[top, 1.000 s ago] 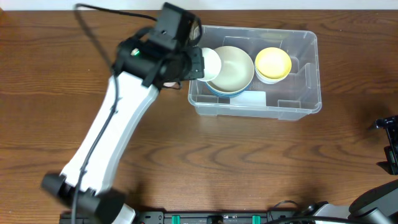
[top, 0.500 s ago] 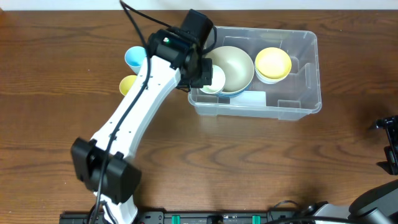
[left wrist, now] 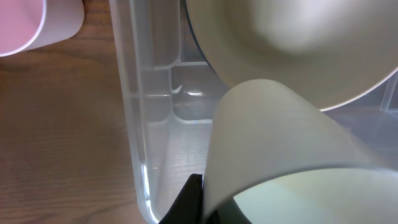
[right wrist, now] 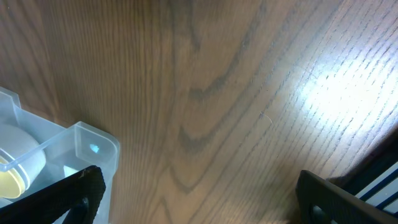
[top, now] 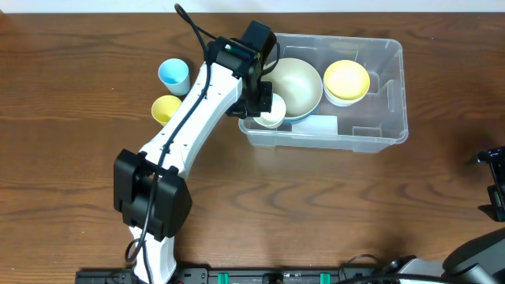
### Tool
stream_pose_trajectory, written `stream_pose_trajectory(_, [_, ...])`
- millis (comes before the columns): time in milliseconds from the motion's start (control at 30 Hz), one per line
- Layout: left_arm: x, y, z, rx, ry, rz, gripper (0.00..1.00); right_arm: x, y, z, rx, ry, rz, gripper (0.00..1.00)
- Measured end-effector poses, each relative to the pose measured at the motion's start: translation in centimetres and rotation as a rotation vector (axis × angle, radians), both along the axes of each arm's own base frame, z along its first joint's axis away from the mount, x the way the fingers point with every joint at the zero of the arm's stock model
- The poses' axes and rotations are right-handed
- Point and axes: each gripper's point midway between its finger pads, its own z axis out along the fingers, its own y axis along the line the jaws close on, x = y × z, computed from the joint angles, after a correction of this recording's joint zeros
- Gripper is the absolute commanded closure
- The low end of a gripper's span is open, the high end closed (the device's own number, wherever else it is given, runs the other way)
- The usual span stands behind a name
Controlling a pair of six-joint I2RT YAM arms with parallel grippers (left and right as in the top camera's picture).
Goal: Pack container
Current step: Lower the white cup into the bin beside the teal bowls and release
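Observation:
My left gripper is holding the white cup too close to the cream bowl's rim, so it should pull the cup back toward the container's front corner and lower it there before letting go.
The clear plastic container stands at the back right of the table. Inside it are a large cream bowl stacked on a blue one, and a yellow bowl. My left gripper is shut on a small white cup and holds it inside the container's front left corner, next to the cream bowl. In the left wrist view the white cup fills the lower right, with one black finger against its side and the cream bowl above. My right gripper is open and empty over bare table, right of the container's corner.
A light blue cup and a yellow cup stand on the table left of the container. A pale cup shows outside the container wall. The right arm sits at the far right edge.
My left arm swung right and carried the white cup from over the container's left rim down into its front left corner. The blue and yellow cups came into view.

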Motion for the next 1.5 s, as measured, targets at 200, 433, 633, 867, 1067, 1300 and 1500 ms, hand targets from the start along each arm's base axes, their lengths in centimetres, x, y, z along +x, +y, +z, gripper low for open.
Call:
stream_pose_trajectory(200, [0.5,-0.3,0.1,-0.011,-0.024,-0.012,0.94,0.0,0.0,0.0,0.000,0.000,0.000,0.01])
stream_pose_trajectory(433, [2.1,-1.1,0.6,-0.046,-0.091,-0.014,0.94,0.0,0.0,0.0,0.000,0.000,0.000,0.01])
stream_pose_trajectory(633, [1.3,-0.7,0.3,-0.025,-0.050,-0.015,0.94,0.0,0.0,0.0,0.000,0.000,0.000,0.01])
stream_pose_trajectory(867, [-0.1,0.0,0.2,0.008,0.000,-0.045,0.94,0.0,0.0,0.0,0.000,0.000,0.000,0.01])
stream_pose_trajectory(1067, [-1.0,0.5,1.2,0.020,0.022,-0.046,0.94,0.0,0.0,0.0,0.000,0.000,0.000,0.01])
stream_pose_trajectory(1300, [-1.3,0.7,1.4,0.027,0.034,-0.048,0.94,0.0,0.0,0.0,0.000,0.000,0.000,0.01])
stream_pose_trajectory(1500, [-1.4,0.8,0.7,0.037,0.054,-0.052,0.94,0.0,0.0,0.0,0.000,0.000,0.000,0.01])
